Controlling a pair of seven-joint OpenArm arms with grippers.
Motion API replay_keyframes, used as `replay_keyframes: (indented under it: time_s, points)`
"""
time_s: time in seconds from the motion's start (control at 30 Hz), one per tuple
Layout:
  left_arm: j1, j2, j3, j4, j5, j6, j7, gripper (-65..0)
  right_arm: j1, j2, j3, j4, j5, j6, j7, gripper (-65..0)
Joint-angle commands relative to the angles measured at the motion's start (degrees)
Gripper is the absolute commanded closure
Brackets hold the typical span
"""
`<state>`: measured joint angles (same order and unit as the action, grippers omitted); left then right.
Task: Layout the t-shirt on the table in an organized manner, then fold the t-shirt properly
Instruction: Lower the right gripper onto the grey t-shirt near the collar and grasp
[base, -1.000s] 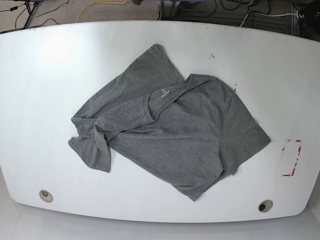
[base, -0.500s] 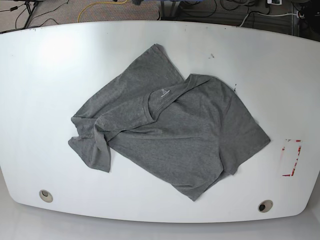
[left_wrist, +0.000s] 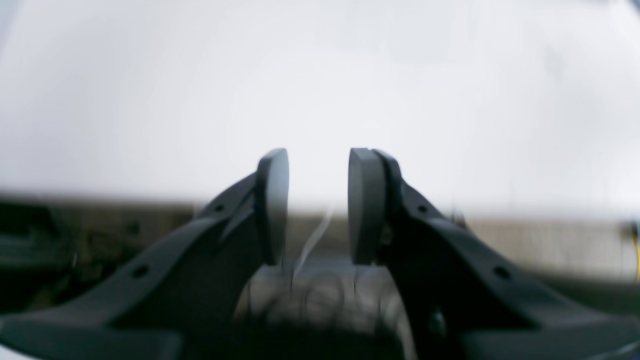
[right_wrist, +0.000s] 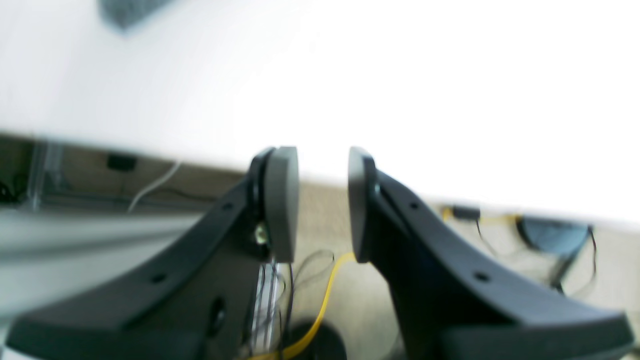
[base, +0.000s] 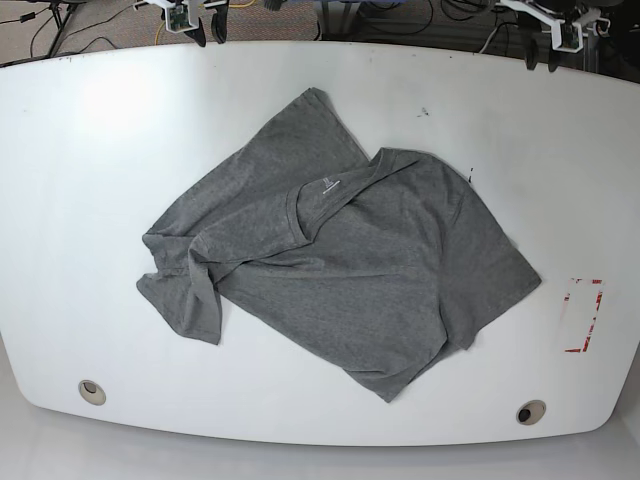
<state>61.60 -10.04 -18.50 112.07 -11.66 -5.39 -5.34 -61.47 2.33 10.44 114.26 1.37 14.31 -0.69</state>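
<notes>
The t-shirt's collar (base: 297, 210) is uncovered on top, so my open right gripper should keep going toward the collar's far edge (base: 303, 239) until its fingers close on it.
The grey t-shirt (base: 340, 250) lies crumpled and skewed in the middle of the white table (base: 90, 170), its collar with the white label (base: 329, 184) facing up and one side bunched at the left. My right gripper (base: 209, 35) is open and empty at the far left edge of the table. My left gripper (base: 541, 58) is open and empty at the far right edge. In the left wrist view the gripper (left_wrist: 318, 205) shows parted pads over bare table (left_wrist: 320, 75). In the right wrist view the gripper (right_wrist: 322, 202) is parted too, with a corner of the t-shirt (right_wrist: 127, 12) far off.
Two round holes (base: 92, 391) (base: 530, 411) sit near the table's front edge. A red-and-white tape mark (base: 583, 315) is at the right. Cables, one of them yellow (right_wrist: 325, 305), lie on the floor beyond the far edge.
Both grippers have come into the base view at the table's far edge; a second ago neither showed. The t-shirt has not moved.
</notes>
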Motion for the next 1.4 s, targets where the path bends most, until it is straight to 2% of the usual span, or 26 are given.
replay_keyframes:
  time_s: [0.0,0.03,0.1,0.2,0.33,0.43,0.53,0.8,0.93,1.17,1.37]
  points:
    - [-2.0,-0.2,-0.3,1.0,0.0,0.0,-1.1,-28.9,3.1,0.1,1.5,0.9,0.3,-0.3,1.3,-16.6]
    - [-2.5,-0.2,-0.3,1.0,0.0,0.0,-1.1,-30.3,3.7,0.1,1.5,0.9,0.3,-0.3,1.3,-16.6]
    - [-4.2,-0.2,-0.3,1.0,0.0,0.0,-1.1,-37.5,6.4,0.2,1.5,0.9,0.2,-0.3,1.3,-16.6]
    - [-6.1,-0.2,-0.3,1.0,0.0,0.0,-1.1,-41.1,10.3,0.2,1.3,0.8,-0.2,-0.3,1.2,-19.3]
    - [-8.5,-0.2,-0.9,1.1,0.0,0.0,-1.1,-41.9,15.5,0.2,0.5,1.4,-0.2,-0.2,-3.1,-35.2]
    - [-10.5,0.1,-2.2,0.9,0.1,0.0,-1.1,-41.9,20.5,0.4,0.1,1.5,-0.2,-0.2,-6.7,-43.0]
    - [-12.7,0.1,-3.2,0.9,0.1,0.0,-1.1,-41.9,26.3,0.4,-0.6,1.2,-0.2,0.5,-11.3,-43.6]
    - [-14.0,0.0,-5.4,0.9,0.1,0.0,-1.1,-41.9,41.6,0.4,-4.2,0.0,-0.2,6.1,-24.0,-43.8]
    - [-15.8,-0.1,-5.5,0.9,0.2,0.0,-0.9,-41.9,49.1,0.4,-7.4,-2.7,-0.2,7.5,-28.8,-43.8]
    - [-17.5,0.0,-5.6,0.9,0.1,0.0,4.6,-41.9,58.3,0.4,-13.5,-12.0,-0.3,7.5,-30.7,-43.8]
    - [-17.6,0.2,-5.6,0.9,0.1,0.0,5.5,-41.9,63.3,0.5,-15.3,-20.9,-0.3,7.5,-30.7,-43.8]
